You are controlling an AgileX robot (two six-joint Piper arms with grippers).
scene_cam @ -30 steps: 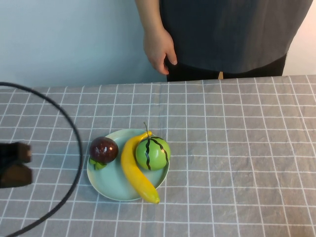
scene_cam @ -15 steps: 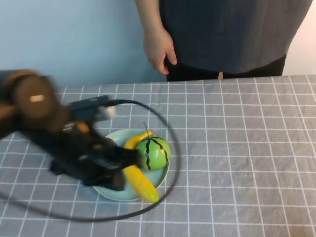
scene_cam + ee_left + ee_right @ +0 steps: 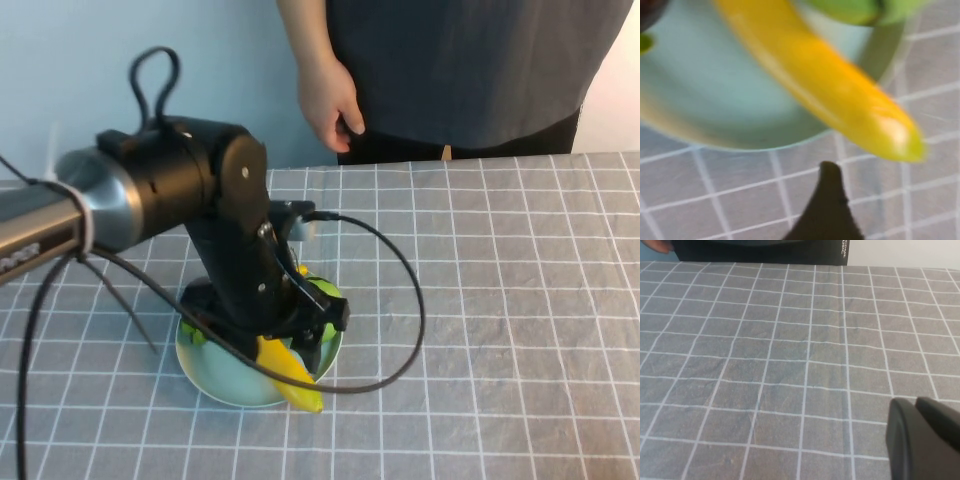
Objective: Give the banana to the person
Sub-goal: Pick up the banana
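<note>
Clear plate (image 3: 715, 75) lies between the banana and the purple fruit, so my left gripper should keep going down over the banana's middle (image 3: 767, 30) until its fingers are on both sides of it. Then it should close.
The long yellow banana (image 3: 292, 378) lies on a pale blue plate (image 3: 215, 378), beside a round green striped melon (image 3: 326, 296). My left gripper (image 3: 303, 343) hangs low over the plate, right above the banana's middle, and looks open and empty. In the left wrist view the banana (image 3: 830, 85) crosses the upper part of the picture, and one dark finger (image 3: 829, 200) stands apart from its greenish tip. The person (image 3: 460, 60) stands behind the table with a hand (image 3: 330, 100) hanging down. My right gripper (image 3: 915, 407) is shut and empty over bare cloth.
The grey checked tablecloth (image 3: 500, 300) covers the table. The left arm's black cable (image 3: 415, 310) loops out to the right of the plate. A dark purple fruit (image 3: 647, 7) sits at the plate's edge, hidden under the arm in the high view.
My left arm has swung in from the left edge and come down over the plate and the banana. The person's hand has barely moved.
</note>
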